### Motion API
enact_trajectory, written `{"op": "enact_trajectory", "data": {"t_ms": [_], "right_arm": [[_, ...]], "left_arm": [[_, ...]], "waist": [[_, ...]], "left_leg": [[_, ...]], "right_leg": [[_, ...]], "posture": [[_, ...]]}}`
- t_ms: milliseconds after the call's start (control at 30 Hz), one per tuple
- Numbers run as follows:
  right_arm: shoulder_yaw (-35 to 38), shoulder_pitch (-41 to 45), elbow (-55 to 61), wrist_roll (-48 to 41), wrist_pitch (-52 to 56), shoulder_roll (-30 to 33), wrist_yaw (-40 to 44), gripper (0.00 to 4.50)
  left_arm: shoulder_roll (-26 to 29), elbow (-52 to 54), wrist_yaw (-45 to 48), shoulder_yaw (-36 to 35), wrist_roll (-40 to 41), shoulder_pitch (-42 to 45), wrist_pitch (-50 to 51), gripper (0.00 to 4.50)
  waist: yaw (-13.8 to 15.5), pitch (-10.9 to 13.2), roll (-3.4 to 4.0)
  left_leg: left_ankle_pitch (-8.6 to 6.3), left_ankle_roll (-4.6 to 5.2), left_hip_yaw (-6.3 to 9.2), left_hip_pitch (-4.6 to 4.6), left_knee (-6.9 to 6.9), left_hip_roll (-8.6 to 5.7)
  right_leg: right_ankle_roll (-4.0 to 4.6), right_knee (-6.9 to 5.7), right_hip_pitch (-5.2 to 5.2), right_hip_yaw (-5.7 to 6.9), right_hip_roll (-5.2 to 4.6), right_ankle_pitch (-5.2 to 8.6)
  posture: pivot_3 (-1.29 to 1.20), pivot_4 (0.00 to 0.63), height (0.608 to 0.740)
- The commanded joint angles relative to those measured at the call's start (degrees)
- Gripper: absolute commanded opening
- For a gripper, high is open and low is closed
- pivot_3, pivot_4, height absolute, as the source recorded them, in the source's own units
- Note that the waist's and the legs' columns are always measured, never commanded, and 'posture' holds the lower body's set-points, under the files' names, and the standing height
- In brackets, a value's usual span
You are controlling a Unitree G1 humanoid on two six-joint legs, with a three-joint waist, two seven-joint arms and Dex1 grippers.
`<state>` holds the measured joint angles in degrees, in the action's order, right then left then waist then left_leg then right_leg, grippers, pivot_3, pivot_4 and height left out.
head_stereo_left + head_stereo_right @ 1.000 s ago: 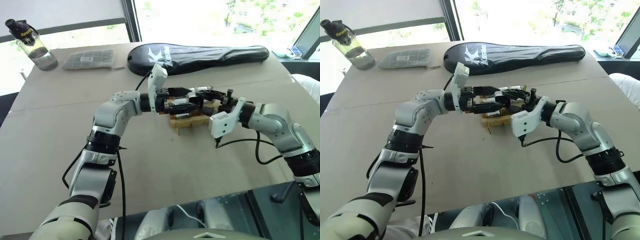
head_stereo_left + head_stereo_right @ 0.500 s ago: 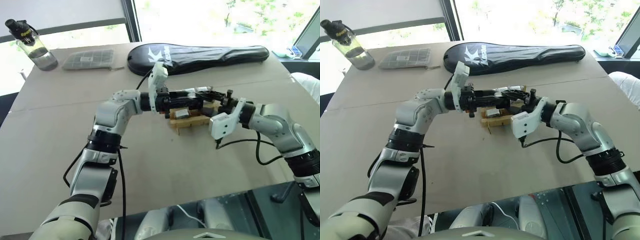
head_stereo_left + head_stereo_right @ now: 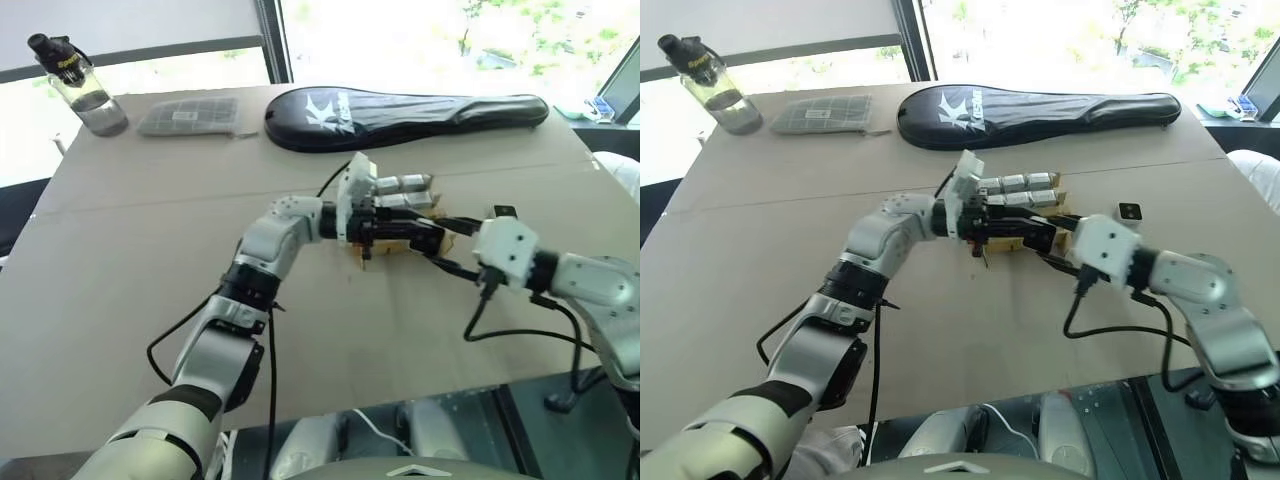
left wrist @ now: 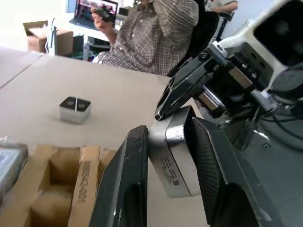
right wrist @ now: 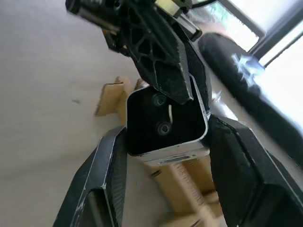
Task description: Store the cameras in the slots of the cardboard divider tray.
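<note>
The camera (image 4: 174,163) is tilted in the fingers of my left gripper. My left gripper should open while my right gripper holds it, then grip it squarely before lowering it into the slot (image 4: 50,209).
One silver camera (image 4: 173,161) with a black face (image 5: 165,120) is held from two sides. My left gripper (image 4: 168,137) is shut on it, and my right gripper (image 5: 165,127) is shut on it from the opposite side. Both meet just in front of the cardboard divider tray (image 3: 992,247), near its right end. Several cameras (image 3: 1015,185) stand in the tray's far row of slots. The near slots (image 4: 57,170) look empty, except for the left one, which holds a camera. Another camera (image 3: 1129,211) lies loose on the table to the right of the tray.
At the table's far edge lie a black racket cover (image 3: 400,105), a flat grey gridded pack (image 3: 188,116) and a water bottle (image 3: 80,85). A person in a checked shirt (image 4: 151,33) sits beyond the table's right side.
My left gripper has gone from open to shut on the camera that the right gripper holds. Both hands have moved right and a little lower, the right wrist has rolled, and the head camera has shifted.
</note>
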<state>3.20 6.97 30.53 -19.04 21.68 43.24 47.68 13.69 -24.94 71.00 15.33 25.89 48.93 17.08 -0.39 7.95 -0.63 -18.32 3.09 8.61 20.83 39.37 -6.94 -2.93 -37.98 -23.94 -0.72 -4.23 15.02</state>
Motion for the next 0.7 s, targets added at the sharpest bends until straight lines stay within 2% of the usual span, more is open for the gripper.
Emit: {"op": "enact_trajectory", "data": {"t_ms": [33,100,333,533,667,700], "right_arm": [[10.06,-3.24,-2.27,-2.65,1.69,1.41,-1.03,1.88],[8.60,-1.70,-2.33,-0.36,-0.35,1.28,-2.38,1.88],[1.46,4.27,-5.93,10.63,-12.33,2.25,-3.09,1.88],[-5.53,8.81,-16.69,26.37,-36.86,5.06,-5.15,1.88],[-7.77,11.66,-22.03,30.87,-45.64,4.83,-6.83,1.88],[-8.44,12.72,-23.04,31.84,-47.33,4.46,-7.29,1.88]], "left_arm": [[4.96,-5.63,-1.55,-6.59,-3.49,1.32,-7.50,0.74],[4.37,-7.04,-0.90,-7.20,-3.44,2.20,-7.95,0.74],[3.90,-7.74,0.54,-9.22,-4.68,3.02,-6.82,0.74],[5.41,-5.13,3.85,-10.98,-0.50,2.86,4.46,0.74],[6.88,-2.02,8.38,-10.89,1.46,2.17,8.96,0.74],[7.07,-0.90,8.87,-10.76,1.49,1.83,9.20,0.99]], "waist": [[-0.48,-0.03,-0.10],[-1.04,-0.04,-0.08],[0.06,-0.06,-0.12],[-0.45,-0.06,-0.12],[-0.59,-0.06,-0.12],[-0.62,-0.06,-0.12]], "left_leg": [[0.00,0.00,0.01,-0.06,-0.01,0.01],[0.00,0.00,-0.23,-0.24,-0.15,0.02],[-0.01,0.02,0.02,-0.02,0.02,-0.05],[-0.01,0.02,-0.02,-0.01,0.03,-0.10],[-0.01,0.02,-0.03,-0.06,0.04,-0.09],[-0.01,0.02,-0.03,-0.04,0.05,-0.09]], "right_leg": [[0.00,0.01,0.03,0.01,0.02,0.00],[-0.01,-0.11,0.01,-0.32,0.06,-0.01],[-0.07,0.04,-0.01,-0.05,0.00,-0.04],[-0.07,-0.04,-0.11,-0.09,0.01,-0.04],[-0.07,-0.06,-0.11,-0.07,0.04,-0.04],[-0.07,-0.05,-0.12,-0.07,0.04,-0.04]], "posture": [[0.00,0.150,0.740],[0.00,0.150,0.740],[0.00,0.150,0.740],[0.00,0.150,0.740],[0.00,0.150,0.740],[0.00,0.150,0.740]]}}
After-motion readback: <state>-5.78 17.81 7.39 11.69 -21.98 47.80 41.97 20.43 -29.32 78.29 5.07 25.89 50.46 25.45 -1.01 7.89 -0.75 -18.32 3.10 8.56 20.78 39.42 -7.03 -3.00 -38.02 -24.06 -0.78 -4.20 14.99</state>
